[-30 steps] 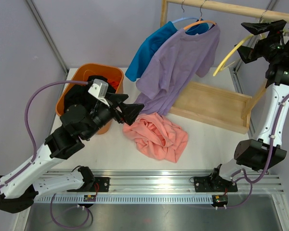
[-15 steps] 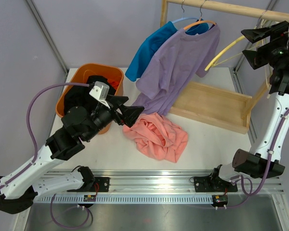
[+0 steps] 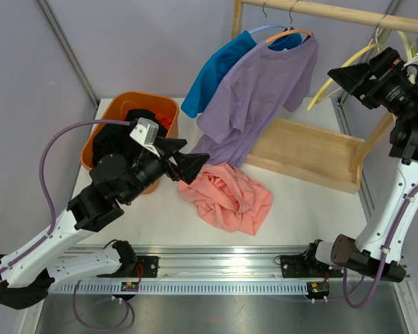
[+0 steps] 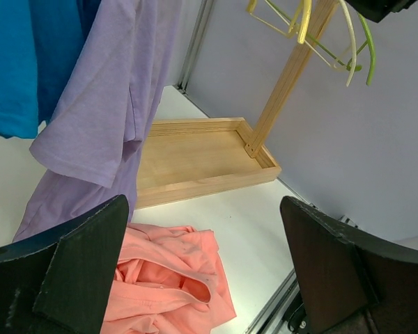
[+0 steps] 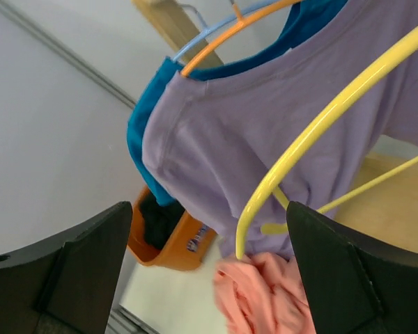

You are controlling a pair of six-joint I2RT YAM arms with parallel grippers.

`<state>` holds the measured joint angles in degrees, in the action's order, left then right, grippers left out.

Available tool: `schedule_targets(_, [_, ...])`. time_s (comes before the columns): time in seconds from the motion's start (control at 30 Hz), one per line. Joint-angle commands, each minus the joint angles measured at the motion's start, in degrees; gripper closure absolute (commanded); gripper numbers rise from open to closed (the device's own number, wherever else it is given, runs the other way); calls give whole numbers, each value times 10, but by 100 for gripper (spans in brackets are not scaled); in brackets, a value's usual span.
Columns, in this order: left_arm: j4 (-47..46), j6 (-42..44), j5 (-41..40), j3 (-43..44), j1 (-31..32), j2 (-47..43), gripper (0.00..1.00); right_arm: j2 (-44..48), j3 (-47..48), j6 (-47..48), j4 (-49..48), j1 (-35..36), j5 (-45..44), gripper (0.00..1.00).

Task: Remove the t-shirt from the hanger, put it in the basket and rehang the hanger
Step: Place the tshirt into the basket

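Note:
My right gripper is blocked from the purple t-shirt by the yellow hanger (image 5: 303, 145) across the way, so it should back down while my left gripper reaches up to the t-shirt's shoulder (image 3: 260, 53).
A purple t-shirt (image 3: 258, 90) (image 4: 104, 111) (image 5: 265, 90) hangs on an orange hanger (image 3: 292, 32) (image 5: 237, 28) from the wooden rail (image 3: 334, 10). A salmon t-shirt (image 3: 226, 198) (image 4: 160, 278) (image 5: 265, 292) lies crumpled on the table. My left gripper (image 3: 191, 158) (image 4: 203, 229) hovers open just left of the salmon heap, higher than the purple hem. My right gripper (image 3: 338, 80) (image 5: 209, 209) is open, high up at the right of the purple shirt. A bare yellow hanger (image 3: 320, 94) (image 5: 313, 132) hangs right beside its fingers, not gripped.
A blue t-shirt (image 3: 209, 73) (image 4: 21, 62) (image 5: 143, 132) hangs on a pale blue hanger behind the purple one. An orange basket (image 3: 111, 115) (image 5: 171, 250) with dark clothes stands at the left. The rack's wooden tray base (image 3: 313, 153) (image 4: 195, 156) lies at the back right. More empty hangers dangle at the rail's right end.
My right gripper has swung left and a little down toward the purple shirt, and the yellow hanger has swayed. The left arm has barely moved.

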<state>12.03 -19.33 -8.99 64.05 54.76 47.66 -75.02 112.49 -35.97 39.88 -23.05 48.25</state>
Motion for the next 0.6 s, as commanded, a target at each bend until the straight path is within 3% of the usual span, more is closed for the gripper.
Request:
schedule_targets(0.0, [-42,14,15,0,3,8,6,34,21,193,53,-2,66,1])
schedule_targets(0.1, [-45,20,20,9,3,25,6,68,21,321,93,-2,65,1])
schedule_targets(0.23, [-51,32,19,27,3,52,7,106,36,456,131,-2,163,1])
schedule_targets(0.4, [-50,41,23,63,3,89,7,78,93,460,189,-2,229,1])
schedule_targets(0.57, [-39,68,8,92,3,107,7,67,60,515,247,-2,243,4])
